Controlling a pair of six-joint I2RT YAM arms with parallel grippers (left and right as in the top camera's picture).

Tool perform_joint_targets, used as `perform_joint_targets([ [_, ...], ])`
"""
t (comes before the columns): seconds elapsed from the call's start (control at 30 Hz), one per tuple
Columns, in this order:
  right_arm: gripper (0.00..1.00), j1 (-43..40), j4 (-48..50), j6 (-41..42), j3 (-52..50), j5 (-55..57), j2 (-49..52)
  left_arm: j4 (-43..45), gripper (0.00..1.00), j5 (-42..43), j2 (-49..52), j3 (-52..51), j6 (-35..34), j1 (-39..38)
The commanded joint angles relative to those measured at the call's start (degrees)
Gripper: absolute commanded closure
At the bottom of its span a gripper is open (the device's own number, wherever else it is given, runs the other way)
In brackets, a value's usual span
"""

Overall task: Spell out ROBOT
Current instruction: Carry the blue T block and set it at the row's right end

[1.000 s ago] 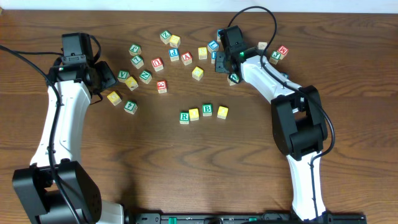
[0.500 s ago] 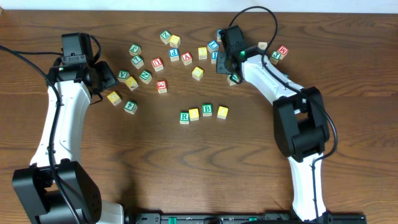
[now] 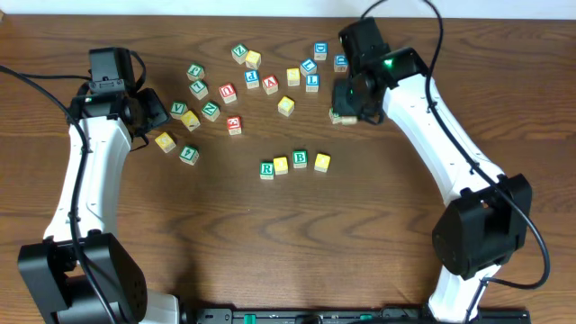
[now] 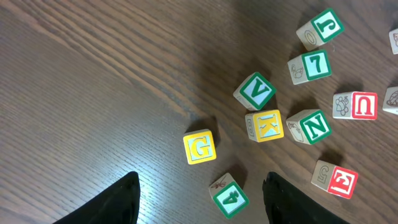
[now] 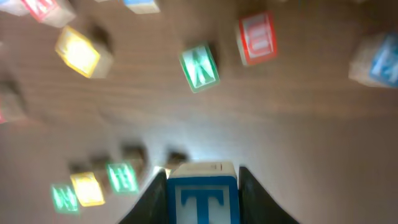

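A gap lies between the green B and the last yellow cube, so next my right gripper puts the T at the row's end, then closes and pushes inward.
A row of cubes lies mid-table: green R, a yellow cube, green B and a second yellow cube. In the blurred right wrist view my right gripper is shut on the blue-lettered T cube, held above the wood, and the row shows at lower left. From overhead the right gripper hovers up and to the right of the row, and the T is hidden under it. My left gripper stands open near the left cluster, gripping nothing.
Loose cubes are scattered across the back of the table. The left cluster holds a yellow G, a green 4 between the left fingers' line, a yellow K, and green V, N, 7. Another cube lies by the right gripper.
My right gripper has closed on the T cube and risen, swinging right and away from the back cluster. The left arm has not moved.
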Motion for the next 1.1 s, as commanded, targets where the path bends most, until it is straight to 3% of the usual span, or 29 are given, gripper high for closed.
perform_joint_targets([
  [0.0,0.80,0.2,-3.0,0.0,-3.3,-0.7,1.1,0.1,0.37,-0.1,0.5,-0.1,-0.3,-0.1],
  [0.33,0.79,0.6,5.8,3.6,-15.8,-2.2,1.1,0.1,0.37,-0.1,0.5,-0.1,-0.3,-0.1],
  [0.57,0.72,1.7,13.9,5.4,-22.3,-2.0,1.1,-0.2,0.37,0.2,0.5,-0.1,-0.3,-0.5],
  [0.9,0.71,2.2,17.6,7.2,-24.5,-2.2,1.1,-2.8,0.37,0.9,0.5,-0.1,-0.3,-4.7],
  [1.07,0.61,2.7,18.4,7.2,-25.1,-2.0,1.1,-4.2,0.38,1.2,0.5,-0.1,-0.3,-5.9],
])
